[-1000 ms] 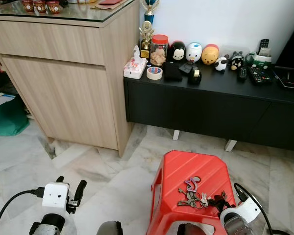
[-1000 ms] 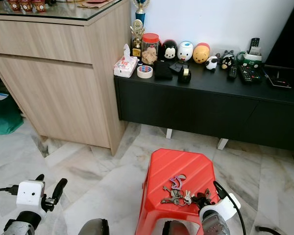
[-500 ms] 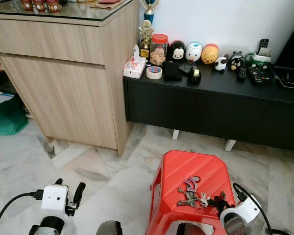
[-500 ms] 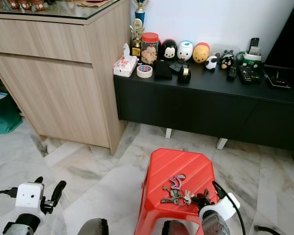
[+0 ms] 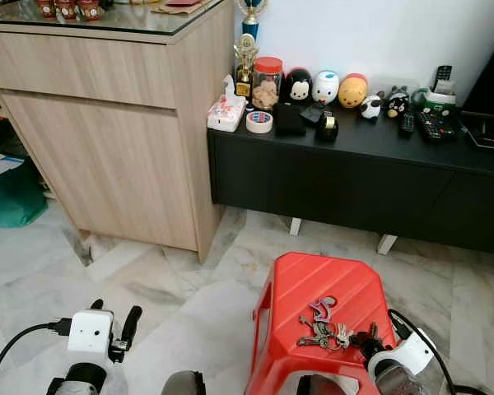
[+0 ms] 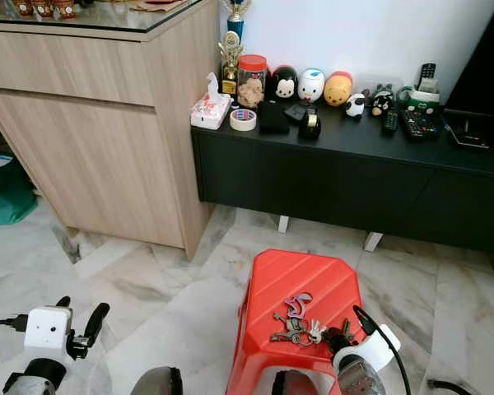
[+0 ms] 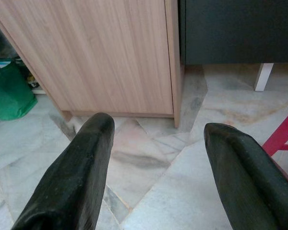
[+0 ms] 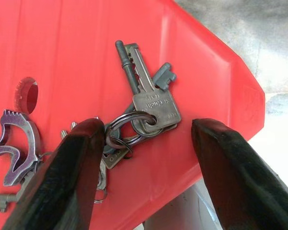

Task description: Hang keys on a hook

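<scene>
I expect the thick key ring (image 8: 116, 125) to come up free of the purple clip when I lift, because the clip has its own thin ring.
A bunch of keys (image 5: 323, 332) with a purple clip (image 5: 322, 309) lies on a red plastic stool (image 5: 313, 276) on the floor in front of me. My right gripper (image 5: 369, 339) is low over the stool's right part, right beside the bunch. In the right wrist view it is open (image 8: 149, 125), and its two black fingers (image 8: 77, 167) straddle the key ring and the silver keys (image 8: 151, 108). At the lower left my left gripper (image 5: 115, 314) hangs open over the marble floor; in the left wrist view (image 7: 161, 127) nothing is between its fingers.
A light wooden cabinet (image 5: 115, 123) stands at the left. A low black console (image 5: 354, 177) along the wall carries figurines, a jar, tape and remotes. A green bag (image 5: 12, 197) lies at the far left. Bare marble floor (image 5: 173, 288) stretches between cabinet and stool.
My right gripper has edged slightly left, closer to the keys. The left arm has shifted a little. The keys have not moved.
</scene>
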{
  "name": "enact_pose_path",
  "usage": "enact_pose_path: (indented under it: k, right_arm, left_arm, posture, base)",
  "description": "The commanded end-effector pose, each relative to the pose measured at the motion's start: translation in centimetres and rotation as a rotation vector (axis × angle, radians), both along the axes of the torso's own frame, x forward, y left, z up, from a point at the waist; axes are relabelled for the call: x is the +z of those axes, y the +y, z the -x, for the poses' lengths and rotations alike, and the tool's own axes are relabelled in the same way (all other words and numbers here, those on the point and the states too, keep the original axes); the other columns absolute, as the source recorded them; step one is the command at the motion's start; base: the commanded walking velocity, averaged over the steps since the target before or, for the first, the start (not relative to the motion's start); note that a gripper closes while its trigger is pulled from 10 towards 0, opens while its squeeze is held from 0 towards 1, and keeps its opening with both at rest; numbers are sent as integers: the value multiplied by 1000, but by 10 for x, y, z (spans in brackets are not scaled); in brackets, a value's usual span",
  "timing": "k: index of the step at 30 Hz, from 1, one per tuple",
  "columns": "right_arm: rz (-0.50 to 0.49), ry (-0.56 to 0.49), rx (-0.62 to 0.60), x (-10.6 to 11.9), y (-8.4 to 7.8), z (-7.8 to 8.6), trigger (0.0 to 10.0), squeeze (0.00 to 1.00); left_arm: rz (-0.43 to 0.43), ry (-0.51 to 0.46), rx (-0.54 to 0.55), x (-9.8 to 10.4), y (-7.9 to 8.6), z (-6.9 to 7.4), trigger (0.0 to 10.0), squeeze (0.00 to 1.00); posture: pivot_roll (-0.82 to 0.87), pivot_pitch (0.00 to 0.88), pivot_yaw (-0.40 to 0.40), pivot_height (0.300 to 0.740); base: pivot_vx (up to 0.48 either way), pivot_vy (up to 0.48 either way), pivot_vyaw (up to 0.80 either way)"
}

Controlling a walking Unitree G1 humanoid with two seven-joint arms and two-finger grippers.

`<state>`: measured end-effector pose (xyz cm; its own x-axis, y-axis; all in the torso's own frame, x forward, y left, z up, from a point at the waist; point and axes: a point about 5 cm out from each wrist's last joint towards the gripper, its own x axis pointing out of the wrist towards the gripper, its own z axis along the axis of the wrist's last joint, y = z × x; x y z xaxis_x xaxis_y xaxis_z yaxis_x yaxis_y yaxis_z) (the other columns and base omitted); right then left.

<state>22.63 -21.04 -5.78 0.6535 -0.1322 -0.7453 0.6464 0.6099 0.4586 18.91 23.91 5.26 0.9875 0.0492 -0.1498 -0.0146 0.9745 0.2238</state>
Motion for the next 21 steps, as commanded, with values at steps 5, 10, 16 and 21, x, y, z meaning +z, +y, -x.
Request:
enact_pose_path:
  k: [5,10,16,21]
  right_arm:
    - [19,0,-8,1,-5,0,0,0]
    - [21,-3,-4,2,-5,-1,0,0]
    - [20,-18,-13,3,-6,-3,0,0]
    - [23,-21,-9,4,-6,-4,0,0]
  left_arm:
    - [-18,-17,-6,5,1,-2,10000,0]
    - [-22,-18,-7,5,1,-3,10000,0]
    - [-27,-20,-6,5,1,-4,10000,0]
    - [-28,-21,-7,5,1,-5,10000,0]
  posture:
    - [145,0,-68,618]
    - [149,0,-71,618]
    - [150,0,-70,618]
    - [152,0,-73,618]
  base:
    - [0,0,0]
    - [0,0,0]
    - [0,0,0]
    - [0,0,0]
